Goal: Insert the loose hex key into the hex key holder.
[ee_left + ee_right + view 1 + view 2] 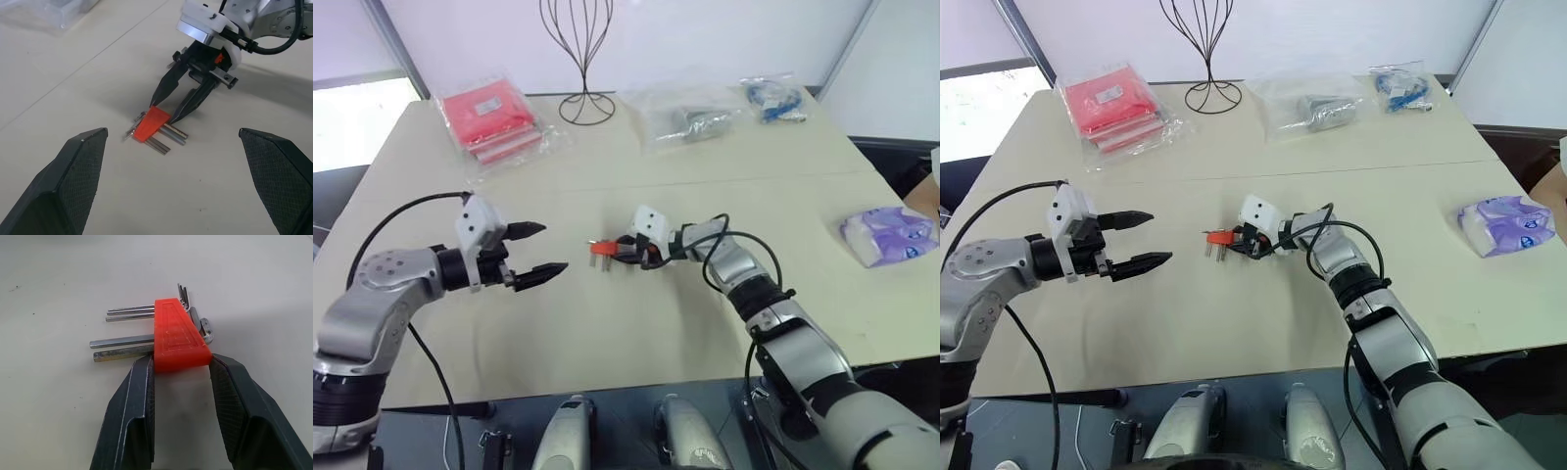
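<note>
My gripper will lift the hex key holder point(603, 248), and the metal keys point(173, 133) will stay in place, because they go through the holder and out both sides.
The hex key holder point(177, 335) is a small orange-red block lying flat near the middle of the table point(607, 333), with several metal keys sticking out of it. My right gripper point(180, 363) comes at it from the right, and its two black fingers press against both sides of the block's wide end. My left gripper point(554, 247) hovers open to the left of the holder point(602, 248), a short way off, with nothing between its fingers. I cannot make out the loose hex key apart from the keys in the block.
Red flat packets in clear plastic point(491, 122) lie at the back left. A black wire stand point(585, 59) rises at the back centre, with clear bags point(690, 117) and a blue-filled bag point(773, 98) to its right. A purple tissue pack point(891, 235) lies at the right edge.
</note>
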Robot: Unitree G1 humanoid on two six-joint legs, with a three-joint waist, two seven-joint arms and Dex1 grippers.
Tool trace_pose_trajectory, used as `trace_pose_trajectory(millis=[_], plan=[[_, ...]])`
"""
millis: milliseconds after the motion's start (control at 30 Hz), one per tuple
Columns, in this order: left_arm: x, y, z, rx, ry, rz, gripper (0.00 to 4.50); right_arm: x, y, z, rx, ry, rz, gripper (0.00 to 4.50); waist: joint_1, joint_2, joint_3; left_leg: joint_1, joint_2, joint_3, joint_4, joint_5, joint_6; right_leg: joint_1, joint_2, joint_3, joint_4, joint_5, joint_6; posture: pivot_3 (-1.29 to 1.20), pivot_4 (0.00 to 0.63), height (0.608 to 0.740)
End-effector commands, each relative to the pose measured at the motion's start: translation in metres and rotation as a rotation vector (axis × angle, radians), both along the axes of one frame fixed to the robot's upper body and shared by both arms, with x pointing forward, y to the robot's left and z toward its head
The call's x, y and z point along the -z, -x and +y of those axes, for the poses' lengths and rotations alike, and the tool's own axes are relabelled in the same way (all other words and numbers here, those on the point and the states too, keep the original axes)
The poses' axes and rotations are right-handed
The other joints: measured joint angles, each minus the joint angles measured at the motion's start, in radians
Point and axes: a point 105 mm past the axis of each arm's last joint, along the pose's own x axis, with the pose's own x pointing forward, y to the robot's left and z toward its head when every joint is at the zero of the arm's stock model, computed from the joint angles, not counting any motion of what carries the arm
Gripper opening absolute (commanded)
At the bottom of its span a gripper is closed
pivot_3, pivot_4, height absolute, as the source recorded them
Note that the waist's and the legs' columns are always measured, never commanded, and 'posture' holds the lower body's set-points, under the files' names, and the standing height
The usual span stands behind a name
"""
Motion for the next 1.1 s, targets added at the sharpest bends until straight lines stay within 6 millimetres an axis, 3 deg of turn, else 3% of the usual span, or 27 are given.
trace_pose_trajectory(millis=[33, 200, 400, 600, 767, 1100], plan=[[-0.012, 0.001, 0.0, 0.007, 0.001, -0.048, 4.5, -0.016, -0.007, -0.012, 0.035, 0.062, -0.227, 1.08, 0.001, 0.0, 0.0, 0.0, 0.0, 0.0, 0.0, 0.0, 0.0, 0.0, 0.0, 0.0, 0.0, 0.0, 0.0, 0.0, 0.15, 0.74], [-0.017, -0.01, -0.004, 0.038, 0.044, -0.042, 4.5, -0.072, 0.003, -0.026, -0.058, 0.179, -0.74, 1.08, 0.015, 0.0, 0.0, -0.001, -0.002, 0.0, 0.001, 0.0, -0.001, -0.001, -0.001, 0.0, 0.0, 0.0, 0.0, 0.0, 0.15, 0.74], [-0.027, -0.037, -0.014, 0.1, 0.097, -0.047, 4.5, -0.124, 0.026, -0.029, -0.137, 0.219, -1.196, 1.08, 0.017, 0.0, 0.001, -0.001, -0.001, 0.002, -0.001, 0.0, -0.001, -0.002, 0.001, 0.0, 0.0, 0.0, 0.0, 0.0, 0.15, 0.74], [-0.064, -0.055, -0.043, 0.218, 0.221, -0.064, 4.5, -0.162, 0.056, -0.021, -0.198, 0.183, -1.535, 1.08, 0.022, -0.002, 0.001, -0.002, -0.001, 0.002, 0.001, 0.001, -0.001, -0.002, 0.001, 0.0, 0.0, 0.0, 0.0, 0.0, 0.15, 0.74], [-0.08, -0.058, -0.055, 0.274, 0.289, -0.044, 4.5, -0.171, 0.063, -0.013, -0.195, 0.139, -1.628, 1.08, 0.02, -0.002, 0.002, -0.004, -0.001, 0.002, 0.001, 0.001, -0.001, -0.003, 0.001, 0.0, 0.0, 0.0, 0.0, 0.0, 0.15, 0.74], [-0.088, -0.053, -0.058, 0.318, 0.329, -0.022, 4.5, -0.175, 0.062, -0.008, -0.181, 0.11, -1.636, 1.08, 0.02, -0.002, 0.002, -0.004, -0.001, 0.001, 0.001, 0.001, -0.001, -0.003, 0.001, 0.0, 0.0, 0.0, 0.0, 0.0, 0.15, 0.74]])
